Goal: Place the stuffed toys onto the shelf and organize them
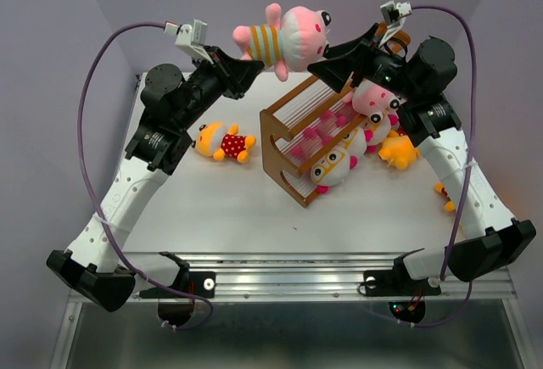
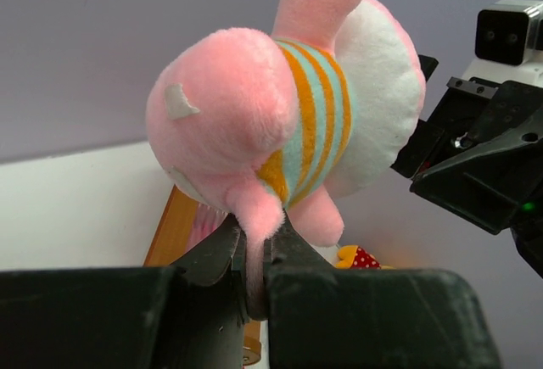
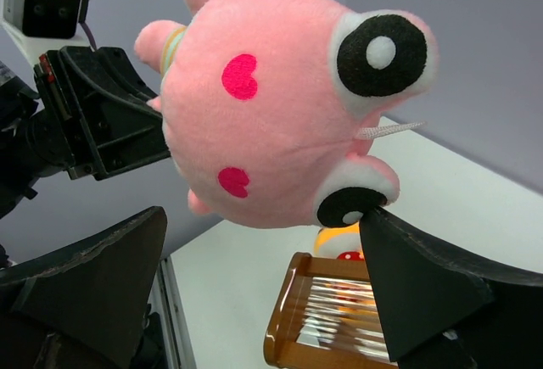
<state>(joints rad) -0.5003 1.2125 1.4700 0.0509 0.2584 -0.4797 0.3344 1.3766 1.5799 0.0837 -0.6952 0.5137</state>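
Observation:
My right gripper should shift, since its finger is against the pink toy's lower eye [image 3: 350,204], and close on the lower cheek [image 3: 233,181] before my left gripper opens.
A pink stuffed toy in a striped shirt [image 1: 284,38] hangs in the air above the far end of the wooden shelf [image 1: 293,140]. My left gripper [image 1: 252,68] is shut on one of its legs [image 2: 253,225]. My right gripper [image 1: 329,57] is open, with the toy's head [image 3: 280,106] just above and between its fingers; the right finger [image 3: 424,293] touches the lower eye. A white-faced toy with orange glasses [image 1: 333,167] and pink toys [image 1: 373,102] lie on and against the shelf. A yellow toy in red polka dots [image 1: 225,142] lies left of it.
An orange toy [image 1: 399,152] lies right of the shelf and another [image 1: 444,196] sits by the right arm. The shelf stands at an angle mid-table. The left gripper [image 3: 102,123] shows in the right wrist view, close to the held toy.

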